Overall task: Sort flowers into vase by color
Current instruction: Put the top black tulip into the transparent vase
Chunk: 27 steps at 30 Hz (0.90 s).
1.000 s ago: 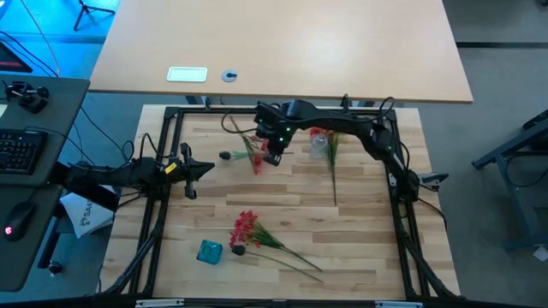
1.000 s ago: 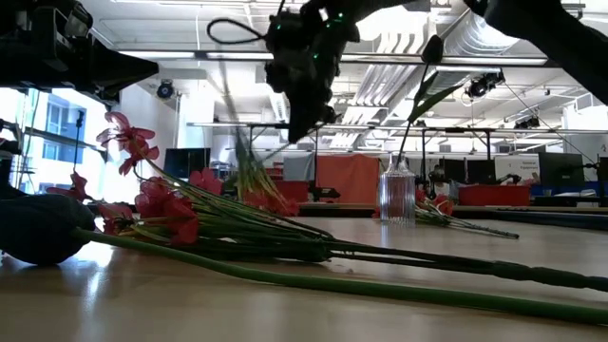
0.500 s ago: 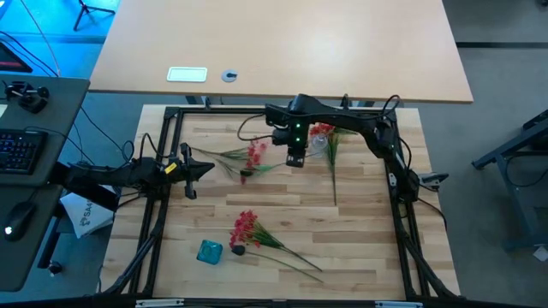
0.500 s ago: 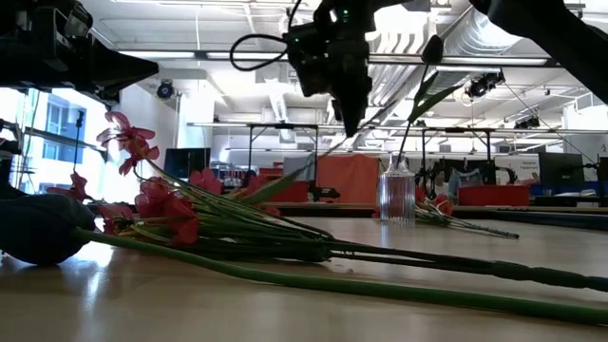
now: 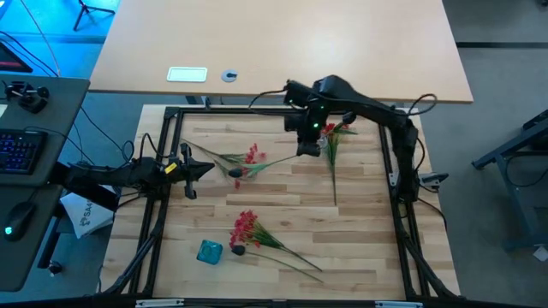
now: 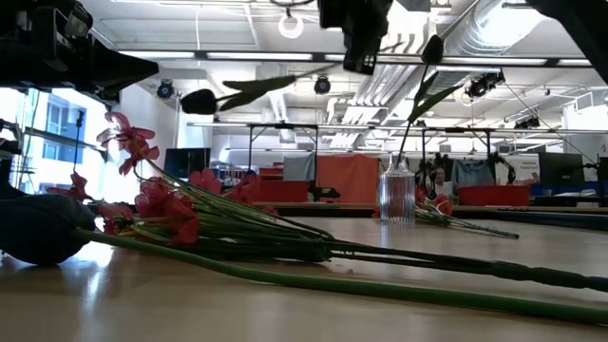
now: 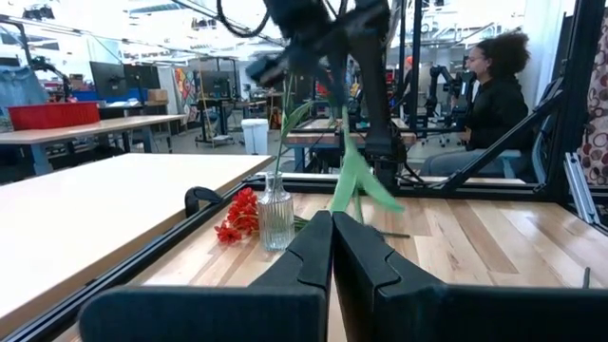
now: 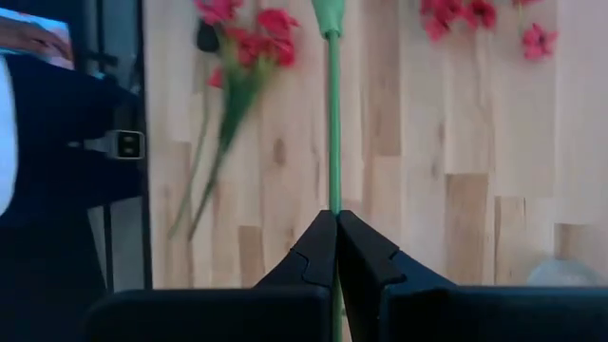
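Observation:
The level sprig's stem (image 5: 284, 160) has my right gripper low on it. I should tilt the bud (image 5: 235, 173) up and give my left gripper the sprig before filling the vase.
My right gripper (image 5: 310, 147) hangs over the far middle of the table, shut on a green-stemmed sprig (image 5: 272, 161) that reaches toward the table's left. In the low view the sprig's dark bud (image 6: 199, 100) is its free end. The clear glass vase (image 6: 397, 195) stands upright on the table just right of this gripper, with a stem in it, and red blossoms (image 7: 239, 217) lie by its base. More red flowers (image 5: 244, 227) lie on their sides near the front edge. My left gripper (image 7: 332, 233) is shut and waits at the left edge. My right gripper pinches the sprig's thin green stem (image 8: 333, 195) between its two fingers, which come from above and point down. The sprig is lifted clear of the table. It runs out nearly level toward the table's left, with leaves (image 6: 252, 90) and the bud at its free end.
A teal object (image 5: 210, 251) sits beside the near flower pile. One long stem (image 5: 334, 175) lies on the wood right of centre. A black frame (image 5: 171, 137) borders the table. A person (image 7: 489, 95) sits beyond the far side. Bare wood shows in the middle.
My right gripper has moved up and toward the table's right, nearer the vase, still shut on the stem. The sprig, which already reached out to the left, has risen with the gripper, high above the table.

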### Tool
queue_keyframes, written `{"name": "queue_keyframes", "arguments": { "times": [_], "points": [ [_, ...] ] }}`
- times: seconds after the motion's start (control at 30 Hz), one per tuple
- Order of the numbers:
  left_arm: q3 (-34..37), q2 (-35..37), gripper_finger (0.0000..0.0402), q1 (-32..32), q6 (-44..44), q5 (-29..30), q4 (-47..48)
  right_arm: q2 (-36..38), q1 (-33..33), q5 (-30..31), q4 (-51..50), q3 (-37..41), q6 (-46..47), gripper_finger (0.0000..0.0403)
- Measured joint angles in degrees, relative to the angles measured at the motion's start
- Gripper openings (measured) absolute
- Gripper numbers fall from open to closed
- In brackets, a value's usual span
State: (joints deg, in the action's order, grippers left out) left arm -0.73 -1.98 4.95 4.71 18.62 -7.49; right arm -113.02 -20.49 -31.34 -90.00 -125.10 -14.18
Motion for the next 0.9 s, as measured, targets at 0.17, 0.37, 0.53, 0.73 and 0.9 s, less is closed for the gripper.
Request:
{"name": "queue_keyframes", "arguments": {
  "times": [0.17, 0.37, 0.53, 0.73, 0.9],
  "points": [
    [0.0, 0.0, 0.0000, 0.0, 0.0, 0.0, 0.0, 5.5, -0.2, -1.3, 0.0, 0.0, -0.6, 0.0000],
    [0.0, 0.0, 0.0000, 0.0, 0.0, 0.0, 0.0, 11.3, -0.2, -1.3, 1.0, 2.0, 0.2, 0.0000],
    [0.0, 0.0, 0.0000, 0.0, 0.0, 0.0, 0.0, 18.7, -0.1, -3.5, 10.7, 17.1, 2.0, 0.0000],
    [0.0, 0.0, 0.0000, 0.0, 0.0, 0.0, 0.0, 32.8, 0.8, -11.3, 41.7, 45.9, 14.5, 0.0000],
    [0.0, 0.0, 0.0000, 0.0, 0.0, 0.0, 0.0, 42.2, 4.0, -9.4, 84.8, 67.7, 30.7, 0.0000]
  ]
}}
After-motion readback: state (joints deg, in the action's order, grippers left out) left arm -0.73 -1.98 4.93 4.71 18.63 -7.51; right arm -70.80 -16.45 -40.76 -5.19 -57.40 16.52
